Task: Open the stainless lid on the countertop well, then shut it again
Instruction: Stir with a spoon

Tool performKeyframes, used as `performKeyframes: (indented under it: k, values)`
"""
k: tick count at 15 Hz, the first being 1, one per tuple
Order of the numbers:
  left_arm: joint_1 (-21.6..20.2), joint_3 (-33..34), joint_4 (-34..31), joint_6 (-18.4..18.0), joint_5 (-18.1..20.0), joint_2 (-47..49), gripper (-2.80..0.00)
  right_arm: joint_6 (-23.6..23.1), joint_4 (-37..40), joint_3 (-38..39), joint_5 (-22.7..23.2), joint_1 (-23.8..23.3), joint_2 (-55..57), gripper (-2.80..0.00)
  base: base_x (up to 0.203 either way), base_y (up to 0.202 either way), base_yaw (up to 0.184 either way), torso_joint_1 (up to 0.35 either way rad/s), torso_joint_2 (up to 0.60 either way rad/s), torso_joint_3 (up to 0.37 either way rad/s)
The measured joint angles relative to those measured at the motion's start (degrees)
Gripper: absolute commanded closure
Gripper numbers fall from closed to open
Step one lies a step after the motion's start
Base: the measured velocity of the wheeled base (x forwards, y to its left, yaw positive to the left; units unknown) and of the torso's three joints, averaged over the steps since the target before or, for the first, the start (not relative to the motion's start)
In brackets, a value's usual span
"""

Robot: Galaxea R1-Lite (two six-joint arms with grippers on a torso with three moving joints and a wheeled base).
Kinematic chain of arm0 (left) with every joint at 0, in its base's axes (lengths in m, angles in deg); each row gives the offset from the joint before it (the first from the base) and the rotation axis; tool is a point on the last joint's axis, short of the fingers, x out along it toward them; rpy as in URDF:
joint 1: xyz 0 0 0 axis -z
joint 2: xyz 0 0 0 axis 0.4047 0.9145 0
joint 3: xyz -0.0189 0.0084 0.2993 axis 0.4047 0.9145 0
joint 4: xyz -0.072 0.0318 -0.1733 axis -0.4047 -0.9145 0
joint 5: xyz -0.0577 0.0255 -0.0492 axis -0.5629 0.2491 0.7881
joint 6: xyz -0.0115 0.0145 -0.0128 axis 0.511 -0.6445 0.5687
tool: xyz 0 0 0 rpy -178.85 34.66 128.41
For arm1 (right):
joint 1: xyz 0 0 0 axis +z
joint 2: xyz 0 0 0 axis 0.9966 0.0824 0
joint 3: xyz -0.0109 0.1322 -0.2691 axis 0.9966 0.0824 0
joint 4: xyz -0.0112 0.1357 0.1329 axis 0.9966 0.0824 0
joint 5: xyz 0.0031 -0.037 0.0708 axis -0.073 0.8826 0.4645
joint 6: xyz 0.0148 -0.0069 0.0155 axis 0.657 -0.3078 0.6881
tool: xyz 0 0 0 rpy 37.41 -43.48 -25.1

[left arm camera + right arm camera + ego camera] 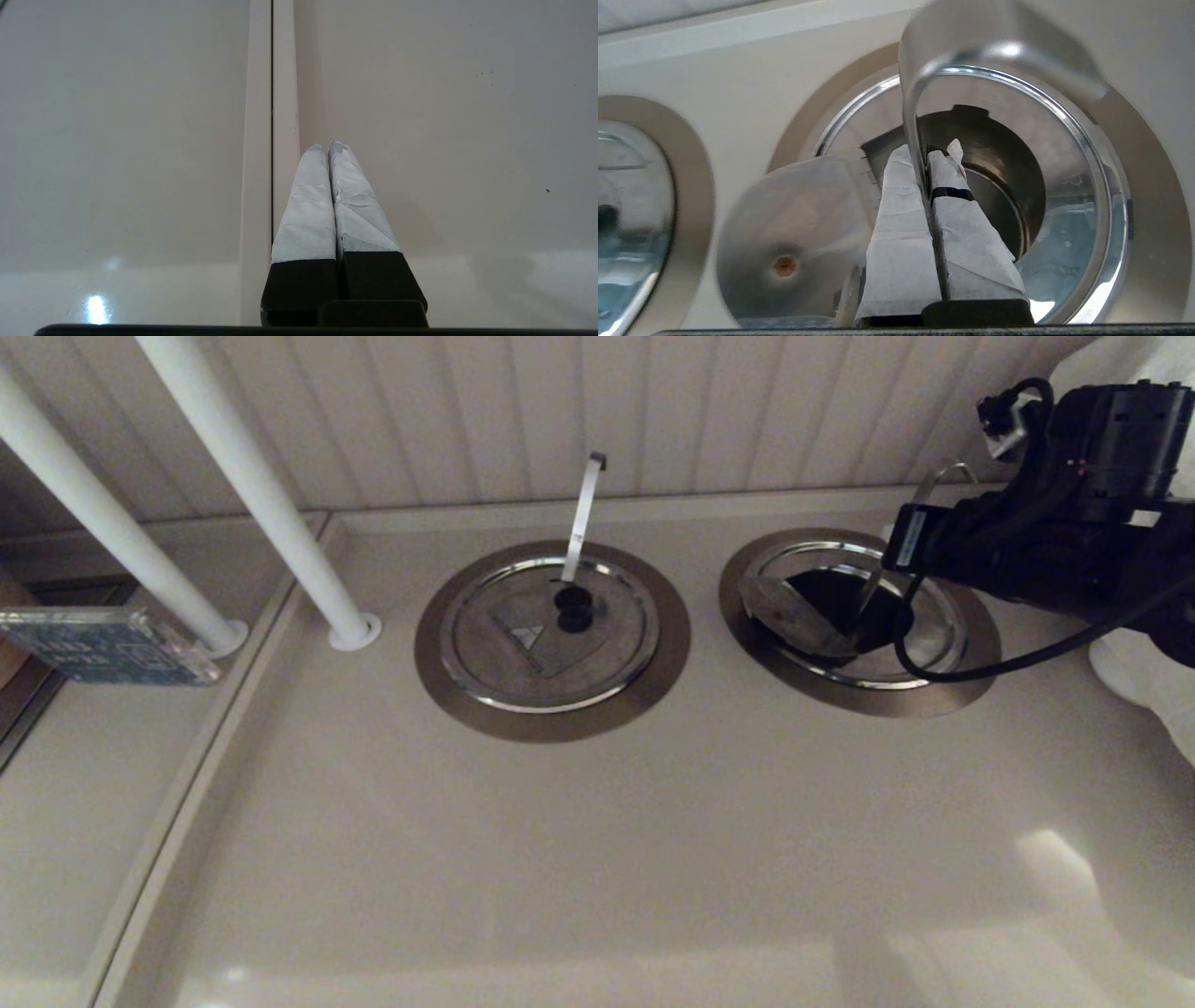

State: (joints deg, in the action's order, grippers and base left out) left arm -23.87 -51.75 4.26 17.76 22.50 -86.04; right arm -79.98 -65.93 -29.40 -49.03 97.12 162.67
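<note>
My right gripper should keep moving down until the steel piece (871,589) stands inside, then let go, because the steel piece points down into the countertop's dark opening (825,600), clear of the tilted flap.
The countertop well (971,663) lies at the right, ringed by a wide bronze-grey collar. The stainless lid (920,658) still covers most of it, but its wedge flap (789,607) is tilted up and a dark opening (836,597) shows beneath. My right gripper (924,151) is shut on the spoon's curved steel handle (909,107), just above the opening. The flap's shiny underside (798,224) with a rusty rivet hangs beside the fingers (901,224). The black knob is hidden. My left gripper (327,144) is shut on nothing, parked over a counter seam (271,140).
The twin lid (523,663) with a near-upright strip sits closed in its collar left of the well. Two white poles (252,476) stand at back left, and a blue box (103,644) lies at far left. The right arm (1027,551) and its cable overhang the well.
</note>
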Motion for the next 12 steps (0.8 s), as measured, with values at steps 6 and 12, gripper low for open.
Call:
performKeyframes:
  k: [6,12]
  values:
    - [0.0,0.0,0.0,0.0,0.0,0.0,0.0,-2.12,0.18,0.27,4.22,-2.45,1.6,0.0,0.0,0.0,0.0,0.0,0.0,0.0]
    - [0.0,0.0,0.0,-0.02,0.0,0.0,0.0,-2.36,-0.31,-0.2,4.2,-3.95,3.22,0.0,0.0,0.0,0.0,0.0,0.0,0.0]
